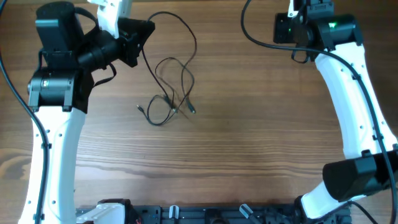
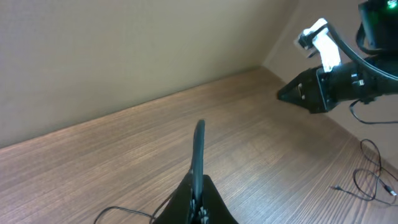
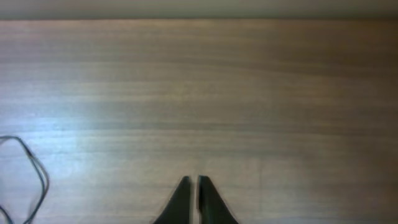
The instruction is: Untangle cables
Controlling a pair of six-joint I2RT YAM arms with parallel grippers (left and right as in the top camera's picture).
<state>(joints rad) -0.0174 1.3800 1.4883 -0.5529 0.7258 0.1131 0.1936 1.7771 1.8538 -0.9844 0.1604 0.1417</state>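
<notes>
Next, my left gripper lifts its cable high while my right gripper pulls the other cable point(image 1: 192, 77) away, because the cable from my left gripper crosses the bunched loops point(image 1: 169, 101).
Thin black cables point(image 1: 169, 102) lie in loose overlapping loops on the middle of the wooden table point(image 1: 249, 137). One strand point(image 1: 186, 31) arcs up from that bunch to my left gripper point(image 1: 148, 28) at the back left. In the left wrist view the left gripper point(image 2: 199, 182) is shut partway along a cable that bends over beyond its fingers, with the cord point(image 2: 124, 211) trailing off to the left. My right gripper point(image 3: 194, 182) hovers over bare wood at the back right. Its tips are together with only a thin slit, holding nothing. It also shows as the right gripper point(image 2: 281, 95) pointing left.
The thicker black arm cable point(image 1: 255, 34) curves over the table at the back right. A wall point(image 2: 124, 50) stands just behind the far table edge. The arm bases point(image 1: 112, 211) sit along the front edge. A cable loop point(image 3: 37, 171) lies left of the right gripper.
</notes>
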